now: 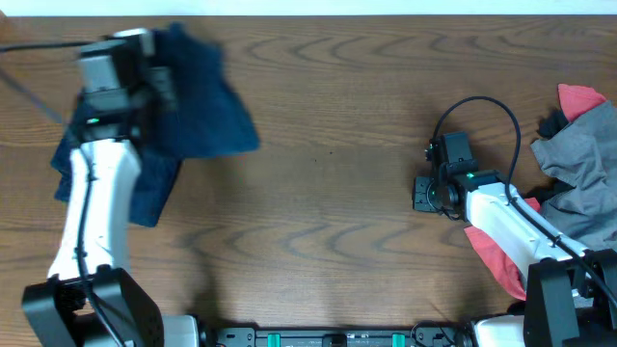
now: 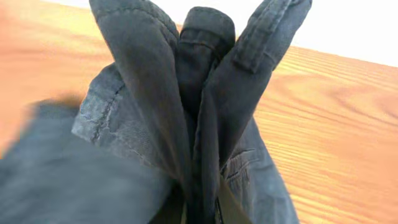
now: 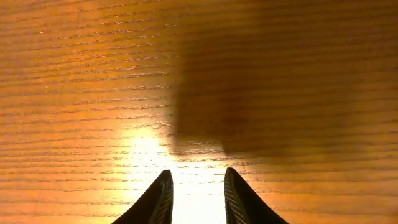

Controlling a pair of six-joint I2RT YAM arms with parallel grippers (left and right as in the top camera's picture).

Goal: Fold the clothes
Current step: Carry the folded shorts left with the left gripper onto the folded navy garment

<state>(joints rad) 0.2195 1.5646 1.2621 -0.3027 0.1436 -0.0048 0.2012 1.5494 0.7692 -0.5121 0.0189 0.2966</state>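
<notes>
The navy-blue shorts [image 1: 200, 111] are hanging over the dark cloth [image 1: 152, 196] beneath, so the left gripper should keep moving toward the table's side edge and let them go across that cloth.
The dark navy-blue shorts [image 1: 207, 111] lie bunched at the table's far left, partly lifted. My left gripper [image 1: 162, 87] is shut on a gathered fold of them. In the left wrist view the shorts [image 2: 149, 112] rise in thick folds from the jaws and hide most of the gripper [image 2: 200, 210]. Over bare wood right of centre, my right gripper [image 1: 424, 193] is nearly shut, with nothing between its fingers [image 3: 163, 198]. A grey garment [image 1: 588, 164] and a coral-red one [image 1: 580, 98] are piled at the right edge.
More coral-red fabric [image 1: 496, 255] lies under the right arm near the front right. A black cable [image 1: 482, 106] loops above the right wrist. The table's [image 1: 337, 193] far edge runs just behind the shorts.
</notes>
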